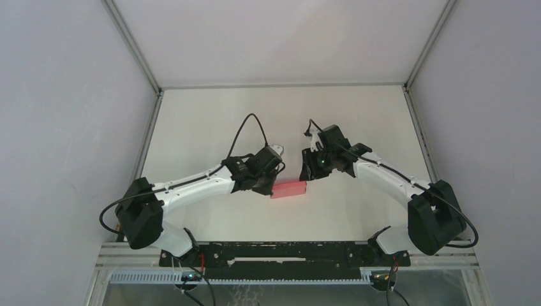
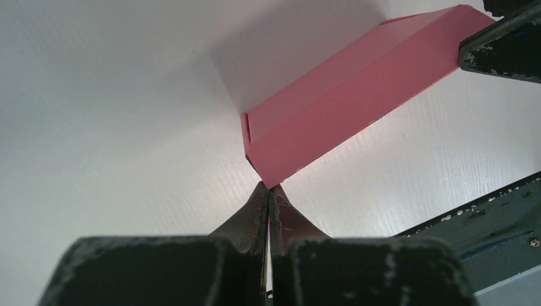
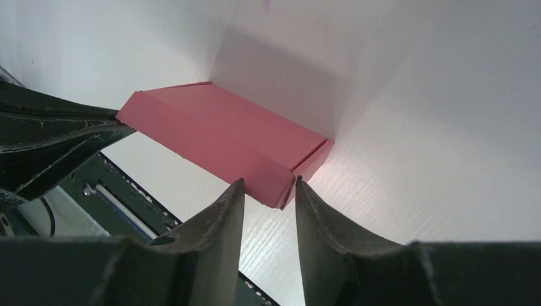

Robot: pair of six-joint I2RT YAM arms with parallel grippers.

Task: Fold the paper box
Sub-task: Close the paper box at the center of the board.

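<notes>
The left gripper's closed fingers are touching only the paper box's near corner point(image 2: 268, 183), so the robot should open them, move back, close them again, and then bring them over the box's front side point(image 2: 298, 145).
The paper box point(image 1: 289, 189) is a pink, flat, closed-looking box lying on the white table between my two grippers. My left gripper point(image 1: 271, 182) is at its left end. In the left wrist view the left gripper point(image 2: 268, 188) has its jaws pressed together, the tips touching the near corner of the box point(image 2: 344, 108). My right gripper point(image 1: 307, 172) is at the box's right end. In the right wrist view the right gripper point(image 3: 269, 185) is open a little, its fingertips on either side of the near corner of the box point(image 3: 223, 134).
The black rail point(image 1: 281, 252) with the arm bases runs along the table's near edge. Grey walls enclose the white table point(image 1: 210, 121) on the left, right and back. The left gripper's fingers point(image 3: 57, 140) show at the box's far end in the right wrist view.
</notes>
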